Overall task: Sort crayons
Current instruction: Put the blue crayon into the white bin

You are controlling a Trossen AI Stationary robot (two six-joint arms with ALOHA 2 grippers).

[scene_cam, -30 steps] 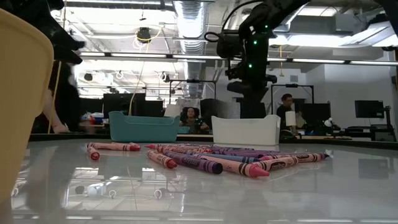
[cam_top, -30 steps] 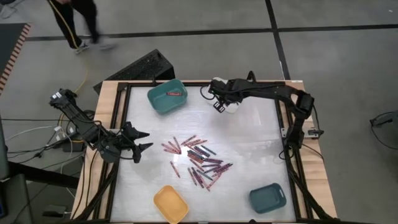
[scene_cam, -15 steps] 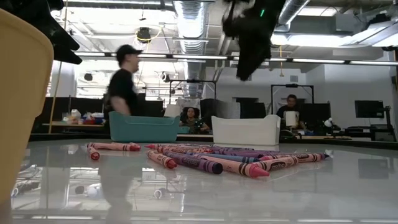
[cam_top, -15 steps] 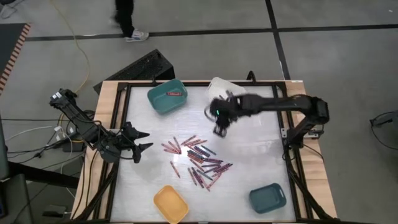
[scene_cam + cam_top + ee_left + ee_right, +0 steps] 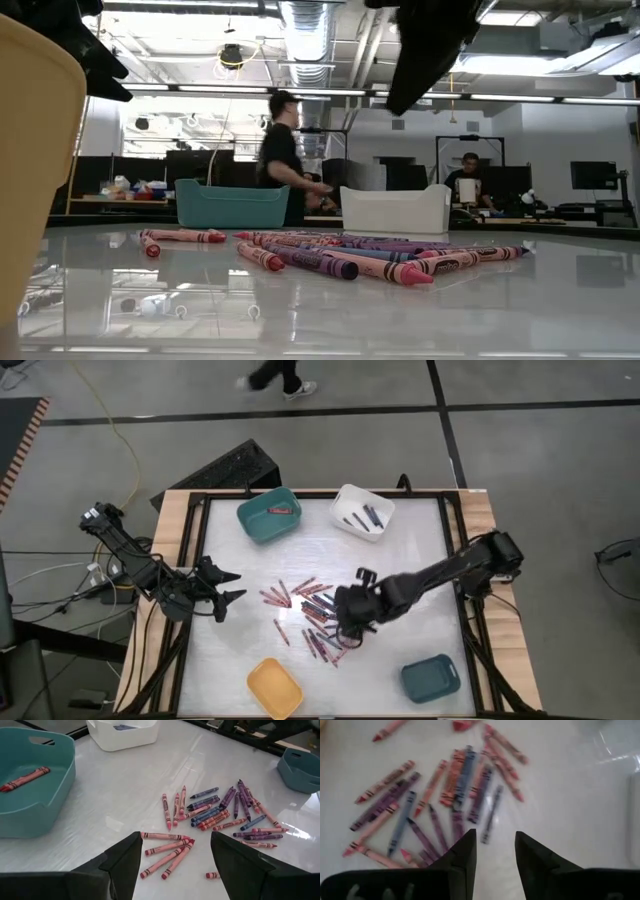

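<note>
Crayons are packed side by side in the pile's middle (image 5: 458,779), so my right gripper should move away to the pile's edge and pick up the loose blue crayon (image 5: 492,815) there.
Several crayons (image 5: 300,588), red, pink and dark purple-blue, lie loose on the white table's middle; they also show in the right wrist view as crayons (image 5: 455,785) and in the left wrist view as crayons (image 5: 220,812). My right gripper (image 5: 343,628) hangs over the pile's right part, slanting down, open, with nothing between its fingers (image 5: 465,850). My left gripper (image 5: 232,586) waits open at the table's left edge, pointing at the pile. A red crayon (image 5: 284,511) lies in the far teal bin (image 5: 258,520). Dark crayons (image 5: 366,516) lie in the white bin (image 5: 345,500).
A yellow bin (image 5: 274,688) stands at the near edge, a blue-teal bin (image 5: 430,678) at the near right. A black frame (image 5: 190,540) rims the table. Bare table lies between the pile and the far bins. People show in the room beyond.
My right gripper has swung from over the white bin at the far edge toward the near edge, and now hangs over the crayon pile, having rolled as it went. The crayons in the white bin have come into view. The pile has not moved.
</note>
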